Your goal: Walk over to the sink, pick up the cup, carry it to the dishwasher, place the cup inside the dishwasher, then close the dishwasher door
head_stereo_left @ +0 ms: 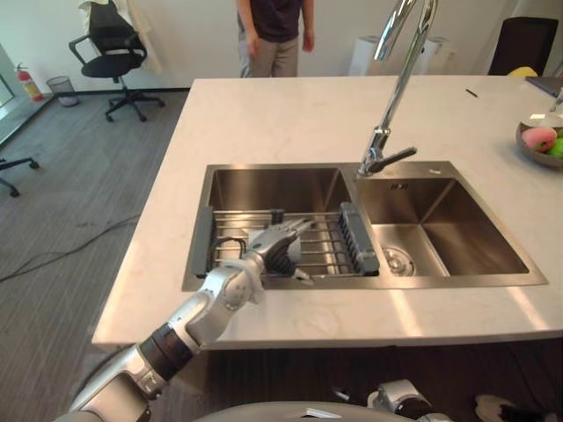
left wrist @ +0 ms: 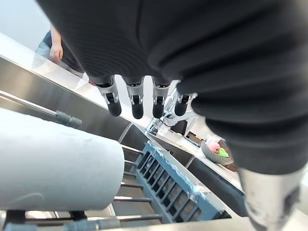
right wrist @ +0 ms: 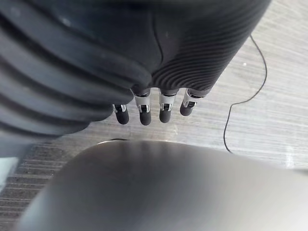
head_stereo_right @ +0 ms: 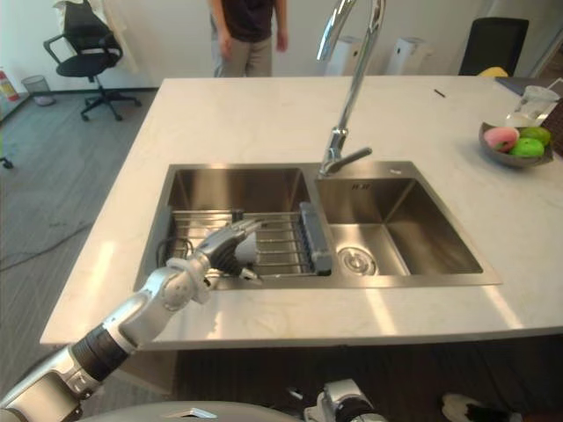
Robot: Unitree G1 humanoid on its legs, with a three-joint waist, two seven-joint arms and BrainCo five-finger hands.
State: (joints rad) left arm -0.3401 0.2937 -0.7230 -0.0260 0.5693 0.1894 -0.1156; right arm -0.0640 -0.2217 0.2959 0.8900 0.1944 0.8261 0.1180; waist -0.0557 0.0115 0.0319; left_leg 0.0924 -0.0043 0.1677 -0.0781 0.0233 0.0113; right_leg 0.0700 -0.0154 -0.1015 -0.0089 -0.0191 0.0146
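Observation:
My gripper will find the white cup (left wrist: pixel 55 163) empty when I lift it, because the cup is lying on its side across the wire drying rack (head_stereo_left: pixel 327 246).
A pale cup (left wrist: pixel 53 163) lies on its side on the wire drying rack (head_stereo_left: pixel 321 242) set in the left sink basin (head_stereo_left: pixel 264 189). My left hand (head_stereo_left: pixel 274 244) reaches over the front rim of the sink and hovers right above the cup. Its fingers (left wrist: pixel 137 103) are straight and spread over the cup's side, and the thumb (left wrist: pixel 269 202) stands apart, so the hand is open. In the eye views the hand covers most of the cup. My right hand (right wrist: pixel 154 108) hangs low by the floor, fingers relaxed and holding nothing.
A tall tap (head_stereo_left: pixel 396 88) rises between the two basins; the right basin (head_stereo_left: pixel 440 229) has a drain. A fruit bowl (head_stereo_left: pixel 538 145) sits at the counter's right edge. A person (head_stereo_left: pixel 274 35) stands beyond the counter, and an office chair (head_stereo_left: pixel 114 53) at back left.

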